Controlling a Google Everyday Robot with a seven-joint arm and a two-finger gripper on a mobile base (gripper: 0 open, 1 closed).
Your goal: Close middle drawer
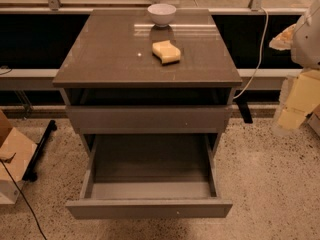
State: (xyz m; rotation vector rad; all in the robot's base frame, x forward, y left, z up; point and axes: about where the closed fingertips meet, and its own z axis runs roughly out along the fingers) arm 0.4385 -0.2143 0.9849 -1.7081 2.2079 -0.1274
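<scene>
The middle drawer's pulled-out box (150, 168) blocks the view of the lower part of the cabinet, so the robot should expect a hidden bottom drawer to come into sight when it pushes the middle drawer in.
The middle drawer (149, 208) is pulled far out toward me, low on the grey-brown cabinet (120, 49). Its flat plain front faces me and its deep grey box is open and looks empty. Above it, a shorter drawer front (149, 118) sits nearly flush under the cabinet top. Anything below the open drawer is hidden by it. My gripper (292, 115) shows as pale yellowish parts at the right edge, below a white arm housing (307, 34). It is off to the right of the cabinet, level with the upper drawer and apart from both drawers.
A white bowl (161, 14) and a yellow sponge (166, 51) sit on the cabinet top. A cardboard box (15, 156), a black bar (41, 149) and a cable lie on the speckled floor at left. A white cable (257, 54) hangs at right. A railing and dark wall run behind.
</scene>
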